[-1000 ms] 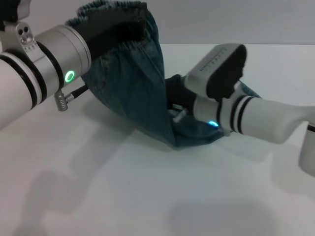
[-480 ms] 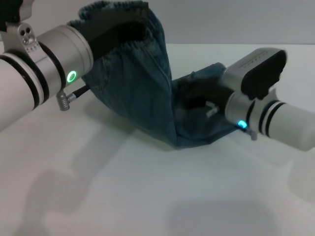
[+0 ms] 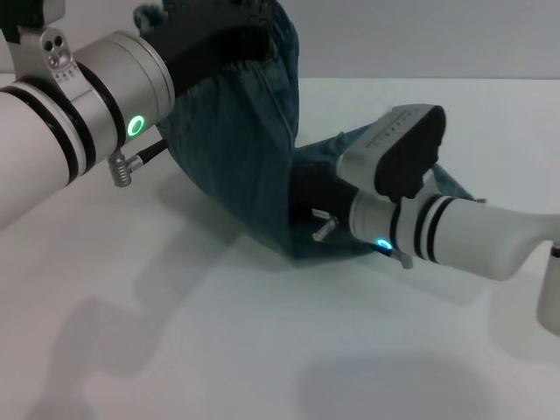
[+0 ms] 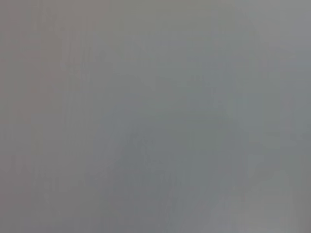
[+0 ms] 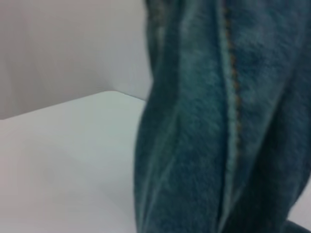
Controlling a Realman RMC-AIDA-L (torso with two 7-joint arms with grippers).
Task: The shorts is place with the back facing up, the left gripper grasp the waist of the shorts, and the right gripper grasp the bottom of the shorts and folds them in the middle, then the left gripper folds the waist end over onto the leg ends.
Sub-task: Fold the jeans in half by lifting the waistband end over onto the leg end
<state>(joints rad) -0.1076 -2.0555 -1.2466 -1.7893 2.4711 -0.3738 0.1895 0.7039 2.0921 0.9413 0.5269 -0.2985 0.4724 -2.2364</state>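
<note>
The robot's right gripper is buried in the leg end (image 3: 328,248) where the waist has to come down, so it needs to open and back out (image 3: 534,171) before the robot's left gripper lowers the waist.
Blue denim shorts (image 3: 245,149) hang from my left gripper (image 3: 214,31), which is shut on the elastic waist at the top of the head view, well above the table. The cloth drapes down to the table, where my right gripper (image 3: 311,197) is buried in the leg end and shut on it, low over the surface. In the right wrist view the denim (image 5: 218,121) fills the right half of the frame close up, with an orange-stitched seam running down it. The left wrist view is a plain grey blur with nothing to make out.
The white table (image 3: 219,332) stretches bare in front of the shorts and to the far right behind my right arm. A pale wall stands behind the table edge (image 5: 63,104) in the right wrist view.
My right gripper swung out to the right without the leg end, then came back left toward the middle. The left gripper rose slightly, and the lower fold of denim shifted left.
</note>
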